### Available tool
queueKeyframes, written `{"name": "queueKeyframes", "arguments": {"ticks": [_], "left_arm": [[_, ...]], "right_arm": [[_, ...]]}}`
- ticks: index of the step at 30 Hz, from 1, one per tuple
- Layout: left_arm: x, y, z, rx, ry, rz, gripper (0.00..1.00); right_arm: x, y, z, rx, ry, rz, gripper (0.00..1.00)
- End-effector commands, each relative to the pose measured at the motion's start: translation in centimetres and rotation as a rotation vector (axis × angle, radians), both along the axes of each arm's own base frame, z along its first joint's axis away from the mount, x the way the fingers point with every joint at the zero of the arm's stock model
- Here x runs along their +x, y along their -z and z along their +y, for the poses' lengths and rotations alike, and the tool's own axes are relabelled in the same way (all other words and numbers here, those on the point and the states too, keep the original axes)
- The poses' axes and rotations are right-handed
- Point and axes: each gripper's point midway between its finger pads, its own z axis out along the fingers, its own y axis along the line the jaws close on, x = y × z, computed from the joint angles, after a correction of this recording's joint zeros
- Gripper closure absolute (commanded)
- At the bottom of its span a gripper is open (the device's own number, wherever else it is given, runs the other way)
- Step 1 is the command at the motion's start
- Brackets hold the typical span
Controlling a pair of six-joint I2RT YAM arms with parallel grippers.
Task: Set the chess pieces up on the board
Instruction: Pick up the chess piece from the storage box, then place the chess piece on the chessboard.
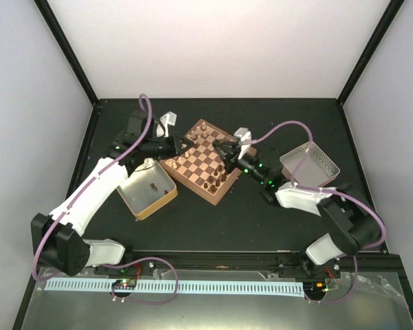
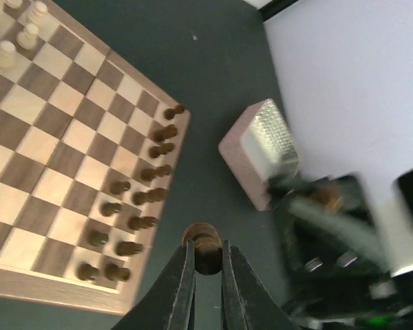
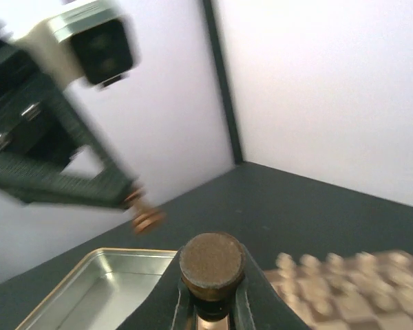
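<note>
The dark piece's base (image 2: 199, 232) faces down, so the robot's left gripper keeps going to the open square at the front dark row's end and lets go once the piece's base stands there.
The board (image 1: 193, 167) lies turned at an angle in the middle of the table. Dark chess pieces (image 2: 149, 173) stand in two rows along its right edge in the left wrist view, and pale ones (image 2: 5, 52) stand at the far corner. My left gripper (image 2: 206, 249) is shut on one dark piece (image 2: 204, 236), held above the board. My right gripper (image 3: 211, 292) is shut on another dark piece (image 3: 210, 261), its round felt base facing the camera. In the top view both grippers (image 1: 186, 144) (image 1: 224, 148) hover over the board.
A gold-rimmed metal tray (image 1: 147, 190) with two small pieces in it sits left of the board. A second tray (image 1: 310, 163) stands tilted at the right. Black frame posts and white walls close in the table. The right arm (image 2: 330, 234) shows blurred close to my left gripper.
</note>
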Motion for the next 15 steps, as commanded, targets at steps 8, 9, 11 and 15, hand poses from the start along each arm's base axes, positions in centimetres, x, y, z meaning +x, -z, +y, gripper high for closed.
{"name": "queueKeyframes", "arguments": {"ticks": [8,9,11,15], "left_arm": [[1.7,8.7,-4.8,0.555,0.170,-0.172,0.98],[1.8,9.5,-5.4,0.579,0.198,-0.172,0.98],[2.0,10.8,-6.6,0.607,0.240,-0.168,0.99],[3.6,11.7,-8.1,0.651,0.239,-0.182,0.98]], "right_arm": [[5.7,1.3,-12.1,-0.019,0.461,0.440,0.99],[5.8,1.5,-12.8,-0.012,0.488,0.470,0.99],[5.7,2.2,-14.0,-0.017,0.544,0.512,0.99],[5.0,2.7,-15.6,-0.018,0.608,0.542,0.99]]}}
